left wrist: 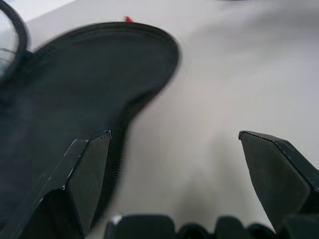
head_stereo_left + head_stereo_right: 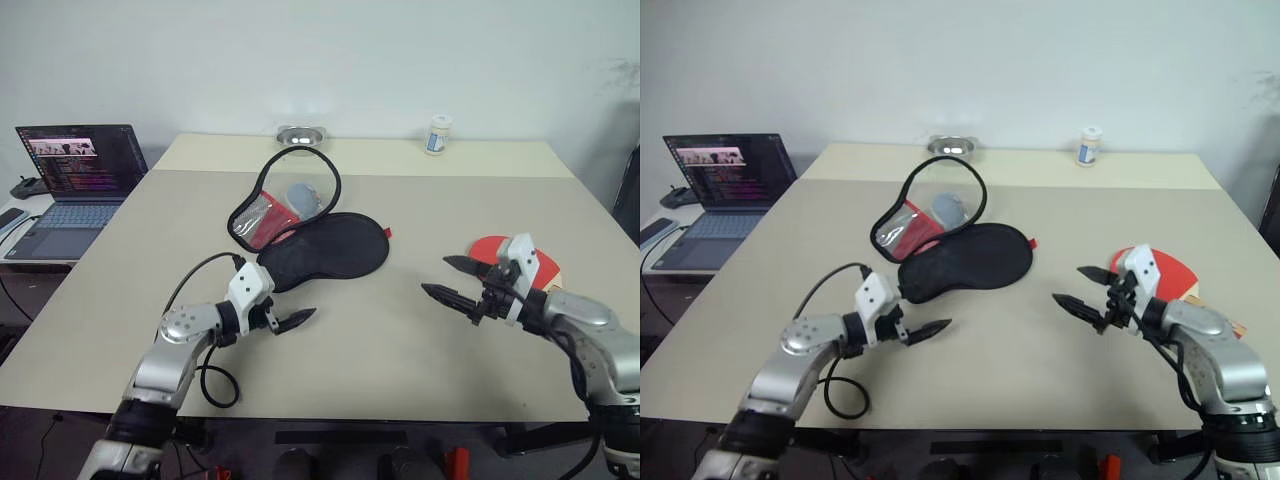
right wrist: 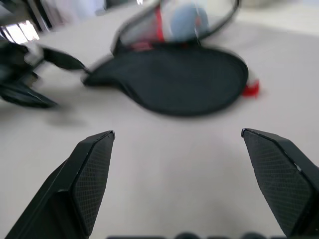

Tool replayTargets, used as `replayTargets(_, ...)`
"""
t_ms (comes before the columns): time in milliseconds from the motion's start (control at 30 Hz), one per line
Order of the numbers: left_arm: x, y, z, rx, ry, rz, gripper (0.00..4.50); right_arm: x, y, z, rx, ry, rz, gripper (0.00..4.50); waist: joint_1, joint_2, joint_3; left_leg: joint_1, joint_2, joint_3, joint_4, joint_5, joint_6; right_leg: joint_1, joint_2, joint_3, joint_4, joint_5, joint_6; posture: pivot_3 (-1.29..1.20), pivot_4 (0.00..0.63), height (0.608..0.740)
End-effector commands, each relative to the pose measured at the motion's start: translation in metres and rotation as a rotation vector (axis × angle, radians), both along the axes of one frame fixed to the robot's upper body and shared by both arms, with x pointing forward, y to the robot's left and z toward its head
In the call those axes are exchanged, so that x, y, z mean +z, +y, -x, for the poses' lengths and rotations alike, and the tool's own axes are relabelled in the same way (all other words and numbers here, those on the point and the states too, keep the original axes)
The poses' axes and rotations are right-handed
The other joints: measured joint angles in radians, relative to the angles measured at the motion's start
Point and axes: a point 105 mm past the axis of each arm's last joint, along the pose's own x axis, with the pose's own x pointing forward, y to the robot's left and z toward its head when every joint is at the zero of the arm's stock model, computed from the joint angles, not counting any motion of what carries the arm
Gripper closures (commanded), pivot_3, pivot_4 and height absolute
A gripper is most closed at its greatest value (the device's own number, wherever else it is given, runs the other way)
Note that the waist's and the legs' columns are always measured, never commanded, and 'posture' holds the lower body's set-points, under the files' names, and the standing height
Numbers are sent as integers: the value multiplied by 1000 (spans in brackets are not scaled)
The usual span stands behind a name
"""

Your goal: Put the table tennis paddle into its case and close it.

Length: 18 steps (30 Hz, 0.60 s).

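Note:
The case's clear front flap (image 2: 286,203) is attached to the black back along one side (image 2: 292,233), so I expect the flap to swing over like the cover of a book when I lift it.
The case (image 2: 325,250) lies unzipped in the middle of the table, its black back flat and its clear front flap (image 2: 283,200) standing up behind it. The table tennis paddle (image 2: 492,247) lies at the right, its red face partly hidden behind my right gripper (image 2: 437,277). That gripper hovers open just left of the paddle and points toward the case (image 3: 169,79). My left gripper (image 2: 288,319) is open and empty near the case's narrow end (image 1: 60,94), low over the table.
A small grey ball (image 2: 303,196) sits behind the raised flap. At the table's far edge are a metal bowl (image 2: 303,134) and a white bottle (image 2: 438,134). An open laptop (image 2: 75,185) stands on a side table at the left.

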Motion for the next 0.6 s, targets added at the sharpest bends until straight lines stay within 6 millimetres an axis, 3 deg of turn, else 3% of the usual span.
replayTargets(33, 8, 11, -9, -14, -41, -49, 0, 21, 18, 14, 78, -40, -13, 13, 0, 0, 0, 0, 0, 0, 0, 0, 0, 0, 0, 0, 0, 0, 0, 0, 150, 740)
replayTargets(133, 6, 21, -19, -10, -14, -74, 0, 31, 27, 15, 89, -73, -27, 13, 0, 0, 0, 0, 1, 0, 0, 0, 0, 0, 1, 0, -1, 0, 0, 0, 150, 740)
replayTargets(333, -16, 37, -30, -20, 77, -157, 0, 35, 27, 17, 73, -91, -32, 13, 0, -1, 0, 0, 1, 1, 0, 0, 0, 0, 2, 0, -1, 0, 0, 0, 150, 740)
replayTargets(600, -17, 34, -40, -54, 77, -188, 0, 31, 25, 17, 36, -92, -48, 13, 1, -1, 0, 0, 3, 1, 1, 0, 0, 0, 3, 0, 0, 1, 0, 0, 150, 740)
